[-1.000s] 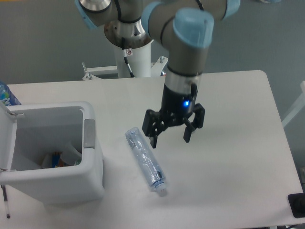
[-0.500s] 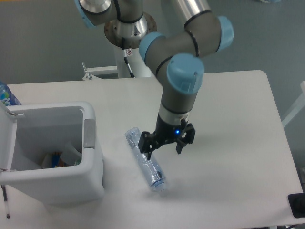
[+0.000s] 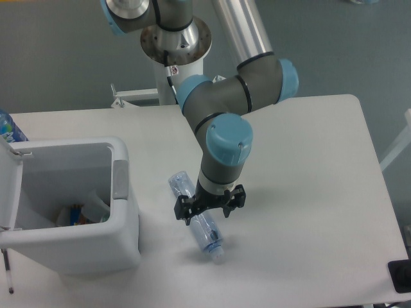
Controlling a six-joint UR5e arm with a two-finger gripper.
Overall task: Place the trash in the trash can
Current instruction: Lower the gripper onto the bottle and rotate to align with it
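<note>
I expect the clear bluish bottle (image 3: 205, 234) to tip cap up when I lift it, because the bottle's long base end (image 3: 182, 183) extends back behind my gripper's fingers.
A long clear bluish bottle (image 3: 207, 232), part of the trash, lies on the white table, slanting from upper left to lower right with its pale cap toward the front edge. My gripper (image 3: 206, 215) is low over the bottle's middle. It is open, with one finger on each side of the bottle. The trash can (image 3: 83, 247) is a boxy white bin at the left with a grey latch tab (image 3: 120, 180). Its lid (image 3: 6, 186) is swung open to the left. Inside the bin I see a white piece (image 3: 96, 204) and some coloured scraps.
A bottle with a blue-and-white label (image 3: 8, 128) pokes in behind the bin at the far left. The arm's white base post (image 3: 180, 80) stands at the table's back edge. A black object (image 3: 401, 276) sits at the front right corner.
The gripper has moved left and down from beside the bottle until it straddles the bottle's middle, still open. The bottle has hardly shifted.
</note>
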